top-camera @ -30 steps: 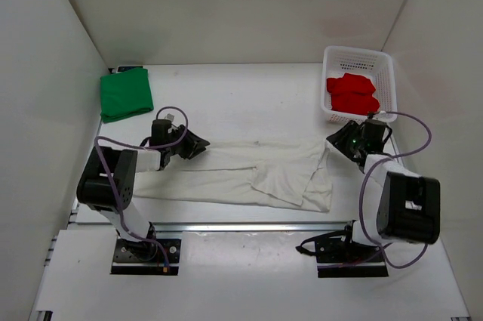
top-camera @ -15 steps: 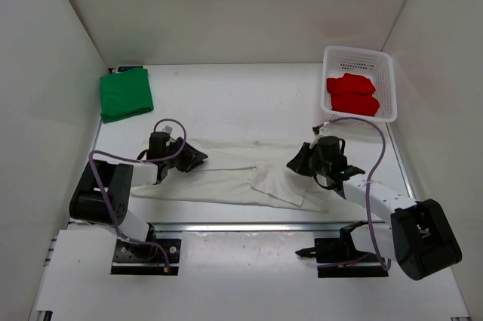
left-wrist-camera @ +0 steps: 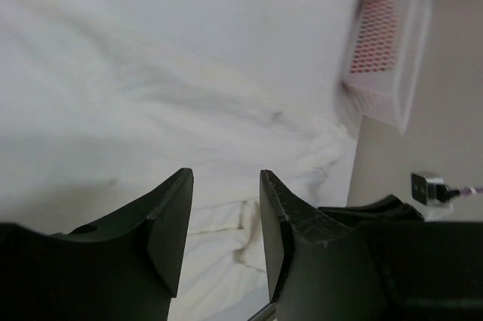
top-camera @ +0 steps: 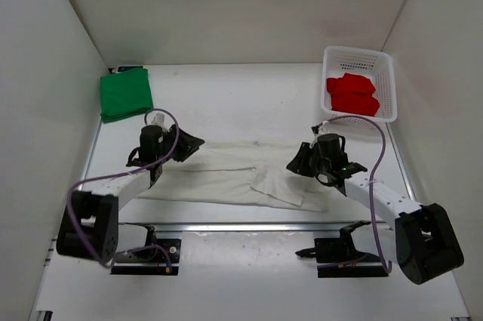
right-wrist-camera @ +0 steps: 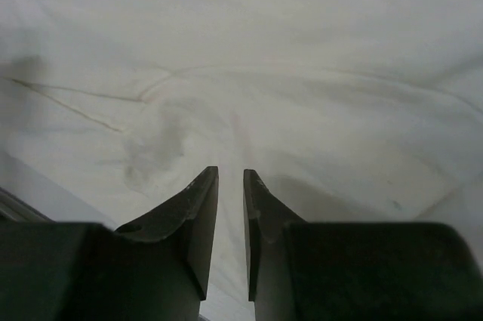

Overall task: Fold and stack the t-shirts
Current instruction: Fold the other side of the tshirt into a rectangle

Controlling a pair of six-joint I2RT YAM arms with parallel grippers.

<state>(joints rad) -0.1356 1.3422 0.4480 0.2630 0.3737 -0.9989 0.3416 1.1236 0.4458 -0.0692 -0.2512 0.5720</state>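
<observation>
The off-white t-shirt's doubled-over part [top-camera: 276, 184] is pinched in my right gripper, and the table [top-camera: 245, 98] beyond is clear. I keep swinging that doubled-over part away until the t-shirt lies at a slant.
The off-white t-shirt [top-camera: 226, 177] lies spread as a long strip across the near middle of the table, with its right part doubled over. My left gripper [top-camera: 195, 142] is open just above the shirt's far left corner, and the cloth [left-wrist-camera: 189, 94] shows below the parted fingers [left-wrist-camera: 225, 174]. My right gripper [top-camera: 296, 162] is over the shirt's right part. Its jaws [right-wrist-camera: 230, 171] stand almost shut, pinching the doubled-over cloth [right-wrist-camera: 249, 72]. The green t-shirt [top-camera: 126, 94] lies folded at the far left. The red t-shirt [top-camera: 352, 94] lies crumpled in the basket.
A white plastic mesh basket [top-camera: 385, 64] stands at the far right, also in the left wrist view [left-wrist-camera: 381, 41]. White walls enclose the table on three sides. A metal rail [top-camera: 249, 226] runs along the near edge.
My right gripper has moved left from near the basket to the shirt's right part, with the doubled-over cloth now in its jaws. My left arm has swung and stretched out, its gripper staying at the shirt's left corner.
</observation>
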